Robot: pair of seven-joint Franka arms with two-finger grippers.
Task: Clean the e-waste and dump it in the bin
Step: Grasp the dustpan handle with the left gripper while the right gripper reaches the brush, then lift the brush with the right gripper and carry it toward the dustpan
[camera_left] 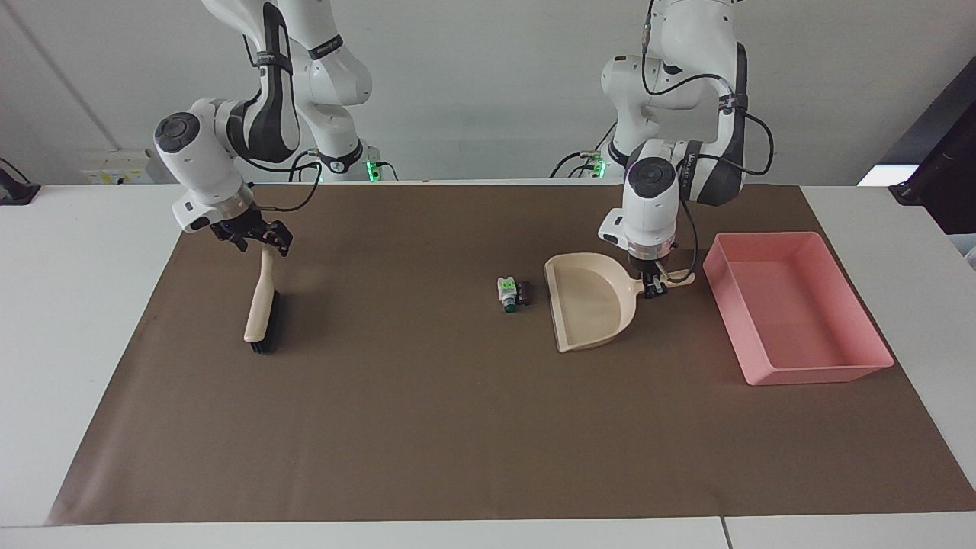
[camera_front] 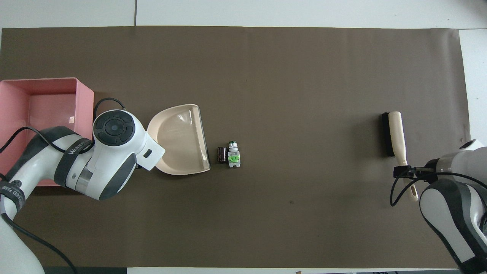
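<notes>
The e-waste [camera_front: 229, 155] sits outside the dustpan near one end of its opening, so next my left gripper centers that opening before my right gripper sweeps with the brush [camera_front: 398, 138].
The e-waste lies mid-mat: a white part with green marks [camera_left: 505, 290] [camera_front: 233, 156] touching a dark part [camera_left: 524, 292] [camera_front: 222, 155]. The beige dustpan [camera_left: 587, 305] [camera_front: 179, 140] sits beside them with its mouth toward them. My left gripper [camera_left: 654, 286] is shut on the dustpan's handle; in the overhead view the wrist hides it. The pink bin [camera_left: 820, 374] [camera_front: 85, 95] stands at the left arm's end of the table. A beige brush [camera_left: 261, 305] [camera_front: 393, 133] is at the right arm's end. My right gripper [camera_left: 263, 238] [camera_front: 403, 171] is shut on its handle, holding the brush up off the mat.
A brown mat [camera_left: 427, 427] covers most of the white table [camera_left: 76, 305]. The bin sits near the mat's edge, close beside the dustpan's handle.
</notes>
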